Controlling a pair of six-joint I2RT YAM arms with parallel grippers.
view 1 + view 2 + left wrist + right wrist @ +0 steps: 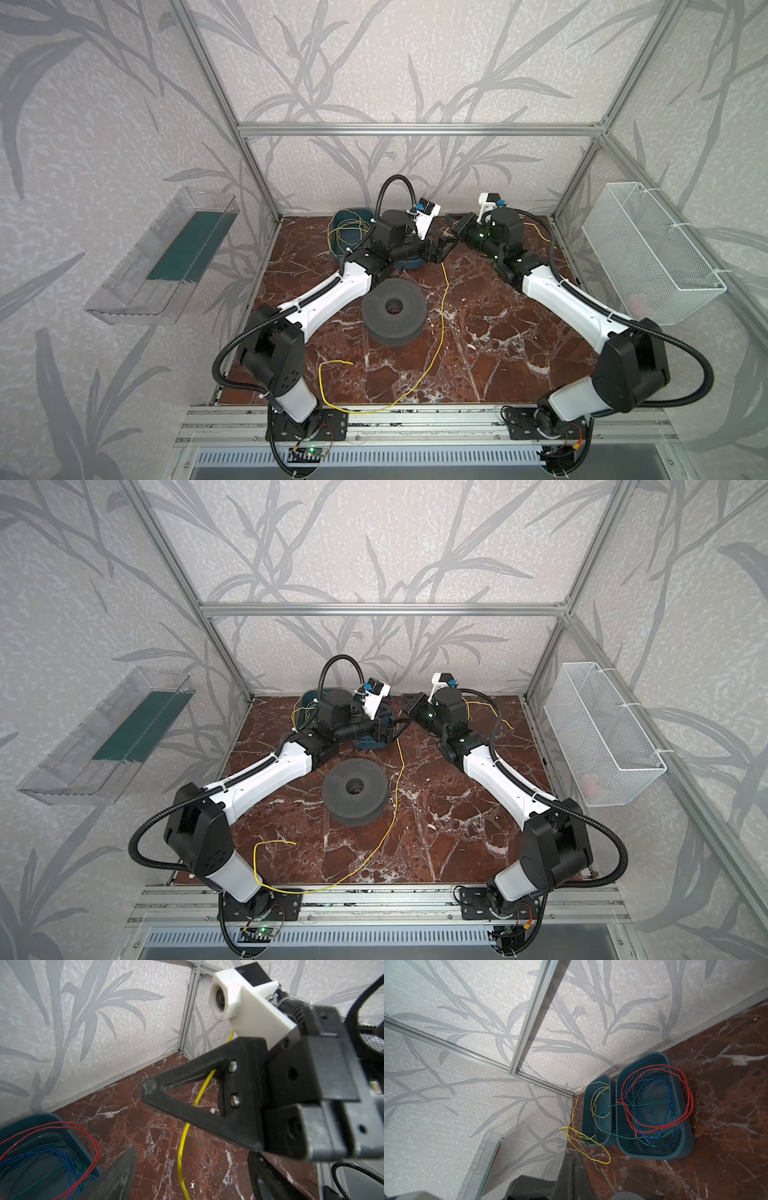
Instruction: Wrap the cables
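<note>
I need to clamp the yellow cable (205,1084) with my left gripper while my right gripper takes the tail (538,229), because my right gripper is holding the cable far from its loose tail.
A long thin yellow cable (443,328) hangs down from my right gripper (451,227) and trails across the marble floor to the front rail. My right gripper (148,1089) is shut, and the cable (180,1153) passes between its fingers well back from the tips. My left gripper (193,1184) is open just below it, with the hanging cable between its two fingers (118,1178). More yellow cable loops (345,228) lie in and beside a small teal bin (596,1140). The grey perforated spool (392,311) lies flat mid-table, untouched.
A larger teal bin (654,1156) by the back wall holds red (689,1101), blue and green cables. A white wire basket (648,249) hangs on the right wall and a clear tray (162,257) on the left. Another yellow stretch (536,230) lies behind the right arm.
</note>
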